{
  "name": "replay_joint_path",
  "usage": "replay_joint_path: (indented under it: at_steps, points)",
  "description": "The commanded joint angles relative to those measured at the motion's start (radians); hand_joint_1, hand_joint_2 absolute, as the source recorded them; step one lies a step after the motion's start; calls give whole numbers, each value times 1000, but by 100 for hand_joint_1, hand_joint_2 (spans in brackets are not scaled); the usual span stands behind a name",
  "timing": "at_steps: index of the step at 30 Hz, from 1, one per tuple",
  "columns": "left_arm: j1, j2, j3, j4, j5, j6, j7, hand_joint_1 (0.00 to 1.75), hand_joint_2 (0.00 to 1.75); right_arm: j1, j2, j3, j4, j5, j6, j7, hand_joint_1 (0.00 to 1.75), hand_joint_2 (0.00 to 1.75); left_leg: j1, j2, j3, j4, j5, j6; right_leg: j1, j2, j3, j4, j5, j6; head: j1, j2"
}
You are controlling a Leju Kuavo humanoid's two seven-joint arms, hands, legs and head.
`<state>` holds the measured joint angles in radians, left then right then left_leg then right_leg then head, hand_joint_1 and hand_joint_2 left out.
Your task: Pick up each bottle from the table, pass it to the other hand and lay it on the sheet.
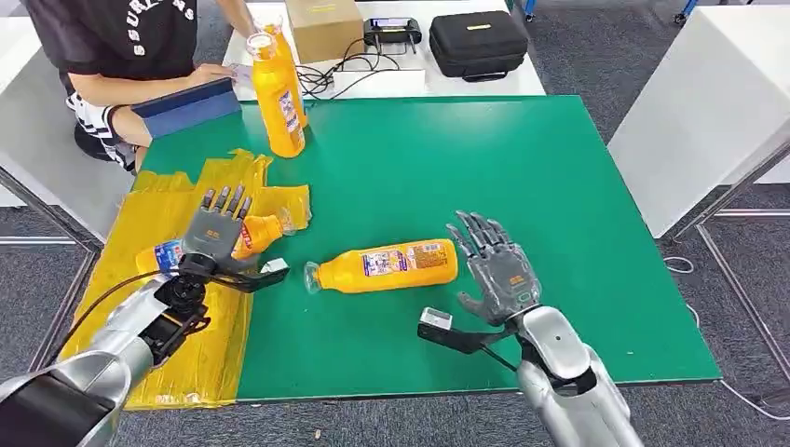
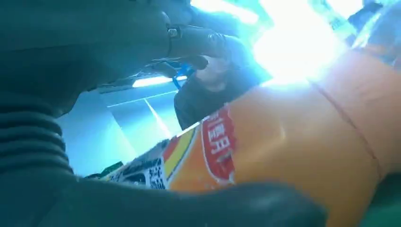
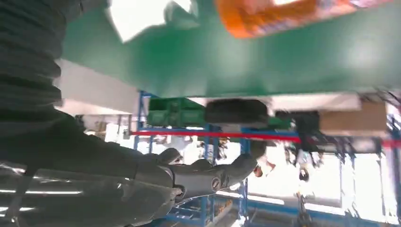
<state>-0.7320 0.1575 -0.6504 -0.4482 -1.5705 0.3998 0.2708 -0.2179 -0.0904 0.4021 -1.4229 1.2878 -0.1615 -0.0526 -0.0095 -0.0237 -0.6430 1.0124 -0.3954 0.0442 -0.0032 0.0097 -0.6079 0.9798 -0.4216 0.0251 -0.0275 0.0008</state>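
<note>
The orange bottle on the green mat (image 1: 387, 267) has the open fingers beside its base (image 1: 450, 261). The bottle's cap end should swing up high when I lift it.
An orange bottle (image 1: 259, 233) lies on the crumpled yellow sheet (image 1: 158, 209) at the left of the table. My left hand (image 1: 216, 230) rests over its middle with straight, spread fingers. In the left wrist view the same bottle (image 2: 293, 137) sits between the thumb (image 2: 198, 205) and the fingers (image 2: 203, 42), with a gap above it. A second orange bottle (image 1: 387, 265) lies on its side on the green mat (image 1: 447, 158), cap toward the sheet. My right hand (image 1: 494, 268) stands open just beside its base, apart from it. Its bottle (image 3: 279, 14) appears in the right wrist view.
Two more orange bottles (image 1: 278, 93) stand upright at the mat's far left. A person (image 1: 112, 56) sits behind them with a blue folder (image 1: 186, 104). A cardboard box (image 1: 323, 26), a black case (image 1: 477, 42) and cables lie on the white table beyond.
</note>
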Motion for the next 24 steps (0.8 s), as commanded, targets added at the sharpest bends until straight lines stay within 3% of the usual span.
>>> replay_joint_path:
  at_steps: [1, 3, 4, 5, 7, 9, 10, 11, 12, 13, 14, 16, 17, 19, 21, 24]
  points:
    - [9, -33, 30, -53, 0, 19, -18, 0, 0, -74, -57, -31, 141, 19, 35, -12, 0, 175, 0, 1, 3, 0, -1, -2, 0, 0, 4, -1, -1, 0, 0, 0]
    - [11, -30, 31, -58, 0, 16, -19, 0, 0, -76, -51, -30, 146, 20, 36, -12, 0, 175, 0, 1, 3, 0, -1, -2, 0, -1, 4, -1, -1, 0, 0, 0]
    - [11, -29, 32, -60, 0, 16, -20, 0, 0, -76, -49, -29, 146, 20, 35, -12, 0, 175, 0, 2, 10, 0, -4, -4, 1, -2, 11, -1, -4, 0, 0, 0]
    - [11, -29, 32, -60, 0, 16, -20, 0, 0, -76, -49, -29, 146, 20, 35, -12, 0, 175, 0, 2, 4, 0, -2, -2, 0, 0, 5, -1, -1, 0, 0, 0]
    - [66, -93, 242, -144, 142, 97, -285, 0, 0, -91, -62, -26, 188, 41, 57, -4, 0, 175, 0, 3, 5, 0, -2, -3, 0, 0, 6, -1, -2, 0, 0, 0]
    - [101, -137, 332, -217, 308, 64, -472, 0, 0, -103, -67, -24, 224, 52, 68, 2, 0, 175, 0, 3, 6, 0, -2, -3, 0, -1, 7, -1, -2, 0, 0, 0]
    - [157, -166, 412, -351, 529, -46, -711, 0, 0, -122, -75, -15, 282, 62, 88, 4, 0, 175, 0, 0, 5, -1, -2, -2, 0, -3, 6, -1, -2, 0, 0, 0]
    - [192, -179, 437, -433, 649, -117, -813, 0, 0, -136, -82, -1, 315, 70, 104, 2, 0, 175, 0, 1, 5, -1, -1, -2, 0, -2, 5, -1, -2, 0, 0, 0]
    - [270, -179, 443, -606, 860, -255, -969, 0, 175, -172, -81, 21, 391, 73, 109, -24, 0, 175, 0, 0, 6, -1, -2, -2, 0, -3, 8, -2, -2, 1, -1, 0]
    - [340, -118, 332, -846, 1145, -366, -969, 0, 175, -206, -67, 29, 458, 57, 99, -53, 0, 175, -1, -1, 5, -1, -1, -1, -1, -3, 6, -3, -1, 1, -1, 0]
    - [379, -86, 313, -952, 1308, -402, -969, 0, 175, -238, -51, 38, 519, 51, 78, -67, 0, 175, -1, 1, 7, -1, -2, -1, 0, -2, 8, -3, -2, 1, 0, 0]
    - [429, -84, 329, -1101, 1448, -469, -969, 0, 175, -274, -22, 46, 580, 43, 51, -73, 0, 175, -1, 7, 7, 0, -4, -2, 0, 4, 6, -2, -2, 1, -1, 0]
    - [450, -101, 367, -1160, 1494, -524, -969, 0, 175, -293, -8, 55, 622, 37, 28, -83, 0, 175, 0, 5, 0, 1, -2, -1, 0, 3, 2, -1, 0, 1, 3, 0]
    - [464, -146, 434, -1202, 1542, -633, -969, 0, 175, -312, 9, 67, 662, 27, 0, -92, 0, 175, 0, 18, 7, 2, -7, -3, 1, 14, 5, 0, -1, 0, 2, 0]
    - [476, -208, 520, -1236, 1573, -757, -969, 0, 175, -329, 33, 75, 692, 10, -27, -105, 0, 175, -1, 16, 10, 2, -9, -4, 0, 11, 9, 1, -3, -1, 2, 0]
    - [483, -240, 558, -1245, 1584, -815, -969, 0, 175, -339, 51, 83, 707, 4, -34, -108, 0, 175, 0, 10, 4, 2, -5, -3, 1, 7, 4, 0, -1, -1, 1, 0]
